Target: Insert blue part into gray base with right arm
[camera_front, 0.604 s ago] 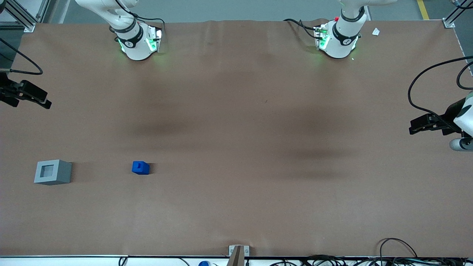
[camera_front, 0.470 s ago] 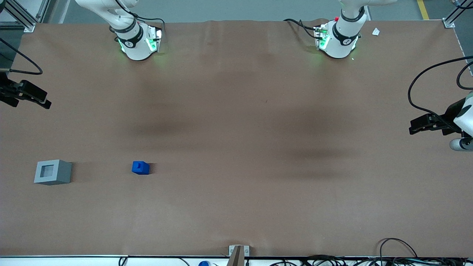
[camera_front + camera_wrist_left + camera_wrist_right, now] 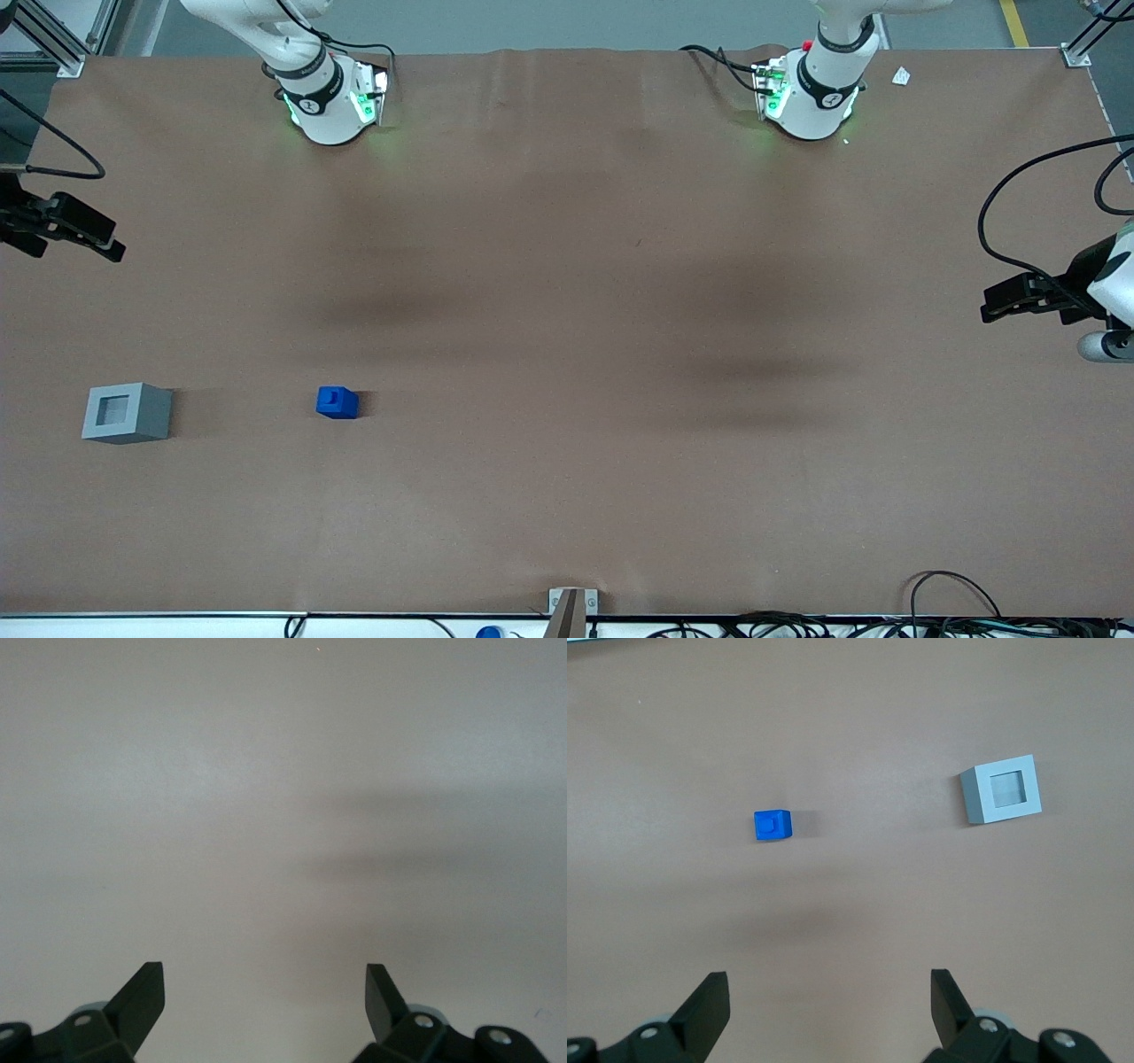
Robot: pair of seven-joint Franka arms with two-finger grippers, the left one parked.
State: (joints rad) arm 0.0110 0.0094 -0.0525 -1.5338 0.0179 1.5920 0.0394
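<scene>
The gray base has open table all around it, so the gray base will move a little when the robot pushes the blue part into the gray base's hollow.
The blue part lies on the brown table with its stub facing up; it also shows in the right wrist view. The gray base stands beside it, toward the working arm's end of the table, with its square recess facing up, and also shows in the right wrist view. My right gripper hangs above the table's working-arm end, farther from the front camera than both blocks and apart from them. In the right wrist view the gripper is open and empty, well above the table.
The working arm's green-lit mount and the parked arm's mount stand on the table edge farthest from the front camera. A metal bracket and cables lie along the nearest edge. A white scrap lies by the parked arm's mount.
</scene>
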